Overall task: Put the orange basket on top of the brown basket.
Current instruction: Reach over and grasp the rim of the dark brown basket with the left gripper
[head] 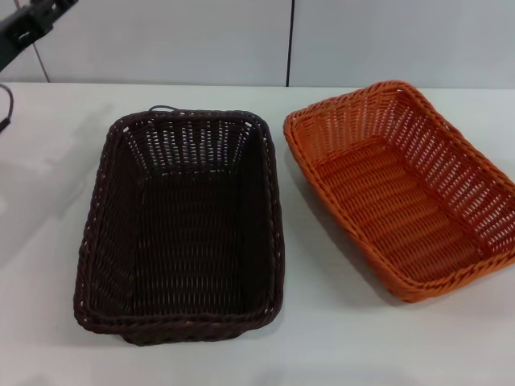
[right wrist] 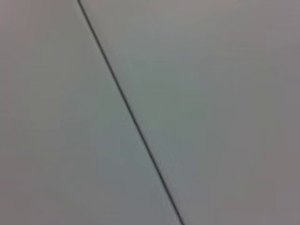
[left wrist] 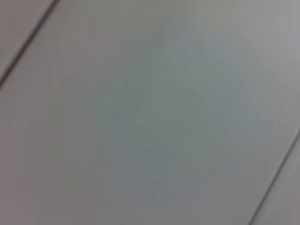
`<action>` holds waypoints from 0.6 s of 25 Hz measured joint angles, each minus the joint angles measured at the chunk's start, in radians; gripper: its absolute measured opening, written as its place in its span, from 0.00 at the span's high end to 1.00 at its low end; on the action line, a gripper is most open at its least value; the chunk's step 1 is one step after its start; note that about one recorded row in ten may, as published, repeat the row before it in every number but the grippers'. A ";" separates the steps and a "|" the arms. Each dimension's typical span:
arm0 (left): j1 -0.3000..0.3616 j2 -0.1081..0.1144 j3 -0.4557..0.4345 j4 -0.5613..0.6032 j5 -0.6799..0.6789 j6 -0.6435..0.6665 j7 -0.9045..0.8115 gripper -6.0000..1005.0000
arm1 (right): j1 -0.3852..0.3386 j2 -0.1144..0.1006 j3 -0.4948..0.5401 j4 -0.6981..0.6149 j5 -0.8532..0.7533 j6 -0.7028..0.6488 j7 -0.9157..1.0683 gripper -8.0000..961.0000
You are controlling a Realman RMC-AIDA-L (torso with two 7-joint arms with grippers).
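Note:
The brown basket [head: 190, 229] stands lengthwise next to the slanted orange basket, so the robot's left gripper should grip the brown basket's outer long rim [head: 100, 189] and turn the brown basket crosswise first.
The brown basket [head: 187, 233] stands empty on the white table [head: 322, 346], left of centre in the head view, its long side running away from me. The orange basket [head: 402, 197] stands empty just to its right, turned at an angle, with a narrow gap of table between them. Its right side runs out of the picture. A dark part of my left arm [head: 32, 22] shows raised in the far left corner, well away from both baskets. My right gripper is out of view. Both wrist views show only pale wall panels with dark seams.
A grey panelled wall [head: 201, 40] with a dark vertical seam stands behind the table. A black cable [head: 6, 108] hangs at the far left edge. Bare table lies in front of the baskets and left of the brown one.

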 joint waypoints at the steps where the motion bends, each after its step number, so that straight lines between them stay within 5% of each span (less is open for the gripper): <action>1: 0.000 0.027 0.044 -0.033 0.027 0.006 -0.070 0.14 | -0.003 0.000 0.001 0.001 0.008 0.000 0.002 0.32; 3: 0.001 0.066 0.102 -0.081 0.076 0.014 -0.186 0.14 | -0.007 0.000 0.000 0.001 0.013 0.000 0.005 0.32; 4: 0.001 0.066 0.102 -0.081 0.076 0.014 -0.186 0.14 | -0.010 0.000 0.000 0.001 0.013 0.000 0.006 0.32; 5: 0.001 0.147 0.200 -0.175 0.208 0.010 -0.436 0.14 | -0.014 0.000 0.000 0.000 0.013 0.000 0.006 0.32; 9: -0.006 0.241 0.286 -0.360 0.440 -0.078 -0.781 0.14 | -0.029 0.000 0.000 -0.005 0.013 0.000 0.008 0.32; 13: -0.028 0.269 0.293 -0.494 0.646 -0.192 -0.985 0.14 | -0.043 -0.006 0.000 -0.008 0.014 0.000 0.009 0.32; 15: -0.028 0.269 0.293 -0.494 0.646 -0.192 -0.985 0.14 | -0.048 -0.006 0.000 -0.008 0.014 0.000 0.009 0.32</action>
